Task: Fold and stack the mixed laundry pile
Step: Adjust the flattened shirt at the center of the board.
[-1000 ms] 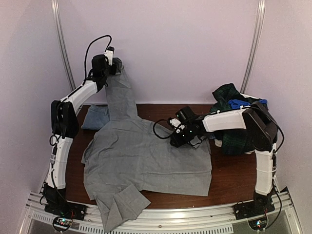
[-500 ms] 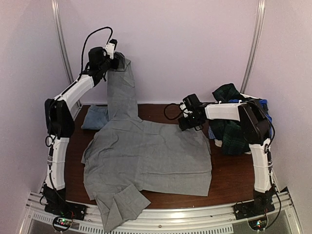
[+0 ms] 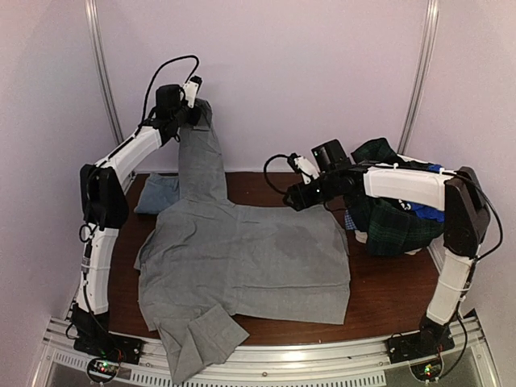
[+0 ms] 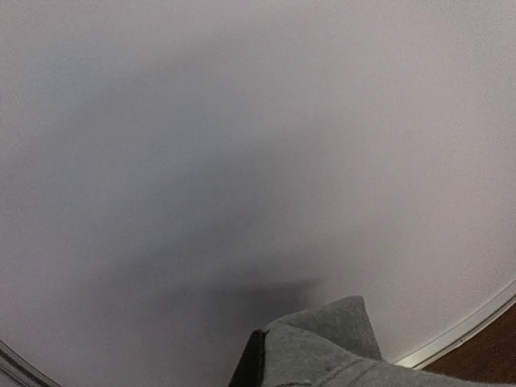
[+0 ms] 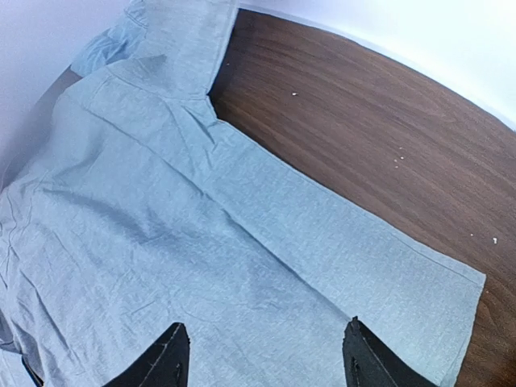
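The sleeve [image 3: 201, 157] goes up the back wall, away from the shirt's body, so my left gripper needs to swing the sleeve's cuff to the right and let it drop first and then pinch the shirt's shoulder [image 3: 187, 198].
A grey long-sleeved shirt [image 3: 250, 258] lies spread flat on the brown table [image 3: 387, 294]. My left gripper [image 3: 193, 110] is shut on the end of one sleeve and holds it stretched high against the back wall. In the left wrist view the grey cuff [image 4: 322, 347] bunches over a black finger [image 4: 253, 363]. My right gripper [image 3: 292, 198] is open and empty, hovering over the shirt's far right part. In the right wrist view it [image 5: 264, 359] spreads wide above the cloth [image 5: 161, 234]. The mixed laundry pile [image 3: 391, 226], dark plaid with blue and white pieces, sits at the right under my right arm.
A small folded blue-grey stack [image 3: 157, 193] lies at the table's far left, beside the raised sleeve. The shirt's other sleeve [image 3: 197, 343] hangs over the front edge. White walls close in the back and both sides.
My right gripper has lifted off the shirt's right part and drawn back toward the far right. My left gripper still holds the sleeve up and has shifted only slightly.
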Motion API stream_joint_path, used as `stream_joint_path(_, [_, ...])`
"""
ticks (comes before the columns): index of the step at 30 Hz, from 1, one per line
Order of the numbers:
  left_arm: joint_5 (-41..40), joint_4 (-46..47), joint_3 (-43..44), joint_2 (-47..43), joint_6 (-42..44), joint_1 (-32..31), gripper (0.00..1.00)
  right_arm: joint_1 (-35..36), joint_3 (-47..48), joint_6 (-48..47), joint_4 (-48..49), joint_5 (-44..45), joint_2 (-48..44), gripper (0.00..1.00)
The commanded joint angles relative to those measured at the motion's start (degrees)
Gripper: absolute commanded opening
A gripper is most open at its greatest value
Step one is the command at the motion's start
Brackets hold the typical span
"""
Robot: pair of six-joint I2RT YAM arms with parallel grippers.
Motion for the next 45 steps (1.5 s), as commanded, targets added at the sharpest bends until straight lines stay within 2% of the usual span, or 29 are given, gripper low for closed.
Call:
stream_joint_path(1, [9.8, -1.8, -0.4, 1.0, 4.8, -3.0, 0.0, 0.5, -3.4, 1.3, 1.8, -3.1, -0.2, 0.65])
stream_joint_path(4, [13.6, -1.7, -1.7, -0.8, 4.7, -6.0, 0.0, 0.6, -3.0, 1.7, 3.7, -5.3, -0.1, 0.66])
stream_joint_path(7, [23.5, -1.8, -2.3, -1.2, 1.6, -6.9, 0.0, 0.5, -2.2, 3.0, 5.1, -6.0, -1.1, 0.66])
stream_joint_path(11, [30.7, -6.6, -5.3, -0.8, 6.8, -9.4, 0.0, 0.2, -3.4, 4.4, 7.4, -5.1, -4.1, 0.67])
stream_joint_path(13, [33.6, -10.2, -8.2, -1.3, 10.8, -10.9, 0.13, -0.1, -3.1, 4.4, 6.9, -3.8, -4.7, 0.68])
stream_joint_path(14, [34.0, -11.2, -9.6, -2.0, 11.3, -11.2, 0.39, -0.3, -2.4, 4.4, 6.4, -3.4, -4.6, 0.68])
stream_joint_path(15, [32.8, -11.5, -10.8, -2.7, 9.6, -11.2, 0.6, -0.7, -1.8, 4.4, 6.0, -3.3, -4.2, 0.68])
stream_joint_path(16, [31.5, -12.2, -11.2, -3.3, 8.1, -10.7, 0.68, -1.0, -1.2, 4.2, 5.5, -3.0, -3.7, 0.69])
stream_joint_path(17, [30.2, -13.4, -11.3, -3.8, 7.1, -10.0, 0.71, -1.1, -0.6, 4.0, 5.3, -2.7, -3.2, 0.69])
stream_joint_path(20, [28.9, -13.6, -15.4, -7.4, 1.0, -5.7, 0.69, -1.4, 1.8, 3.2, 4.8, -2.8, -0.9, 0.7])
stream_joint_path(23, [30.4, -8.6, -25.1, -13.6, -6.8, 1.3, 0.64, -1.4, 6.0, 2.1, 3.3, -2.9, 2.9, 0.71])
stream_joint_path(25, [28.4, -8.7, -31.0, -16.3, -7.5, 4.5, 0.61, -1.5, 8.9, 1.6, 2.6, -2.6, 5.5, 0.72])
stream_joint_path(29, [24.7, -15.9, -35.9, -17.6, -0.4, 6.3, 0.61, -1.7, 15.9, 0.8, 0.4, -2.7, 11.4, 0.75])
stream_joint_path(32, [25.3, -17.0, -39.7, -17.7, 2.9, 6.7, 0.61, -1.7, 21.4, 0.5, -1.1, -4.1, 16.2, 0.78])
stream_joint_path(35, [22.5, -17.9, -40.9, -16.9, 5.8, 6.8, 0.61, -1.6, 25.3, 0.0, -3.2, -5.5, 19.9, 0.86])
stream_joint_path(38, [21.8, -20.8, -40.5, -15.7, 8.7, 7.3, 0.58, -1.5, 27.2, -0.8, -4.5, -5.4, 22.2, 0.89])
stream_joint_path(45, [19.7, -26.7, -42.4, -15.2, 12.6, 8.5, 0.55, -1.5, 29.2, -1.9, -6.2, -4.8, 26.3, 0.9])
